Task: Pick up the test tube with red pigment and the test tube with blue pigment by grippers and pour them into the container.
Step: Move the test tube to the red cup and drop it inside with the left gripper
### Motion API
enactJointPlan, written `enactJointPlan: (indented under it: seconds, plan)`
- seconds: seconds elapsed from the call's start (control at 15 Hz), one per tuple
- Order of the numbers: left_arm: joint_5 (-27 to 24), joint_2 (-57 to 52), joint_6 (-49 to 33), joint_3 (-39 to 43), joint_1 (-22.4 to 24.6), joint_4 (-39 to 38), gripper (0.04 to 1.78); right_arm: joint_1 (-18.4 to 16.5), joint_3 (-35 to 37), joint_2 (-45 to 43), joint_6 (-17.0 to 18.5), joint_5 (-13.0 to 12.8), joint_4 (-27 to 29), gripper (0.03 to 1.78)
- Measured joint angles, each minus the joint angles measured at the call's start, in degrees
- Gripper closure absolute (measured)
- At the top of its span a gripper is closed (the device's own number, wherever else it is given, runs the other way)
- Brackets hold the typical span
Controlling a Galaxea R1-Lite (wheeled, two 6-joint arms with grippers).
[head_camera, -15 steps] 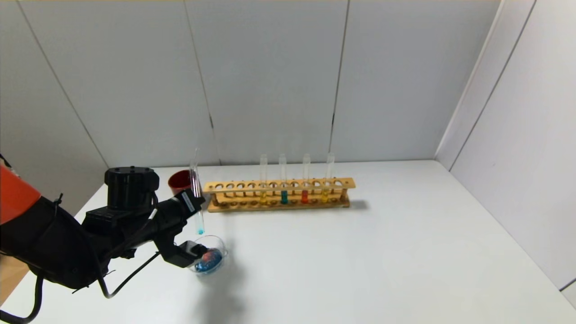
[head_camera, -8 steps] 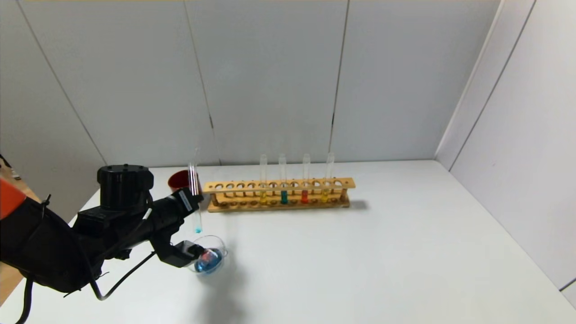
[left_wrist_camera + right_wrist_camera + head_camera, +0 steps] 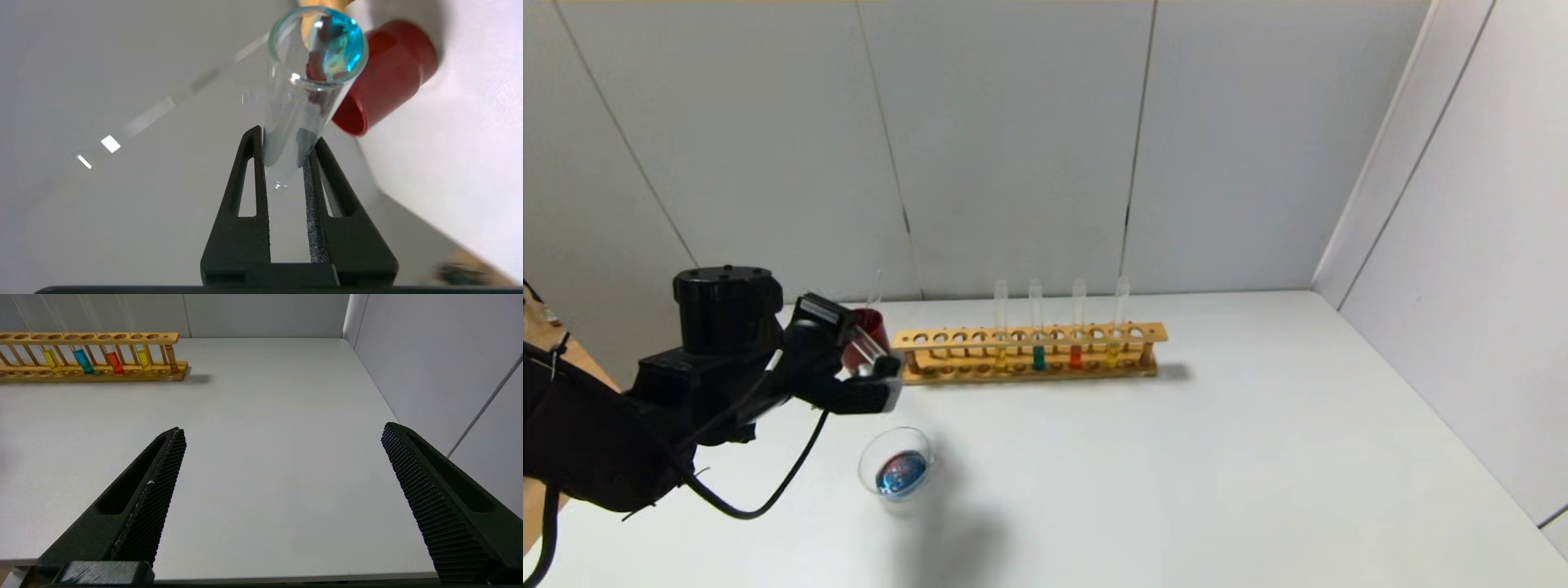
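The near-empty test tube (image 3: 866,346) is slanted in the air in my left gripper, clear of the dark red cup (image 3: 872,322), so I should raise the test tube and turn it upright before I lower it inside the cup.
My left gripper (image 3: 870,365) is shut on a clear glass test tube (image 3: 298,110) with only a trace of blue pigment at its open rim. It holds the tube tilted, just in front of the dark red cup (image 3: 870,327). The container (image 3: 897,472), a low clear glass dish, sits on the table below and nearer, with blue and red liquid in it. A tube of orange-red liquid (image 3: 1076,356) and a tube of teal-blue liquid (image 3: 1038,357) stand in the wooden rack (image 3: 1029,369). My right gripper (image 3: 282,428) is open and empty over bare table, out of the head view.
Two tubes of yellow liquid (image 3: 1001,358) (image 3: 1112,356) also stand in the rack, which lies along the back of the white table (image 3: 1217,457). The red cup also shows in the left wrist view (image 3: 388,77). Grey walls close the back and right.
My left gripper has moved back and up from over the dish to the red cup. The held tube has gone from upright to tilted. The dish is now uncovered.
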Motion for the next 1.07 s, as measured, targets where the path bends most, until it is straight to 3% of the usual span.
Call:
enactJointPlan:
  seconds: [0.2, 0.4, 0.67, 0.87, 1.07]
  plan:
    - [3.63, -1.52, -17.08, -9.81, -0.27, 8.31, 1.52, 0.00, 0.00, 0.00, 0.02, 0.00, 0.00, 0.06]
    - [4.24, -4.14, -36.66, -22.95, -0.80, 25.75, 1.52, -0.02, 0.00, 0.00, 0.00, 0.00, 0.00, 0.06]
    - [-3.10, -7.91, -65.21, -35.94, -1.66, 49.32, 1.52, -0.02, 0.00, 0.00, 0.00, 0.00, 0.00, 0.06]
    - [-4.72, -9.09, -82.05, -37.23, -1.29, 48.75, 1.52, 0.02, 0.00, 0.00, 0.00, 0.00, 0.00, 0.06]
    - [-6.78, -9.48, -91.71, -35.74, 3.58, 43.58, 1.52, -0.02, 0.00, 0.00, 0.02, -0.02, 0.00, 0.06]
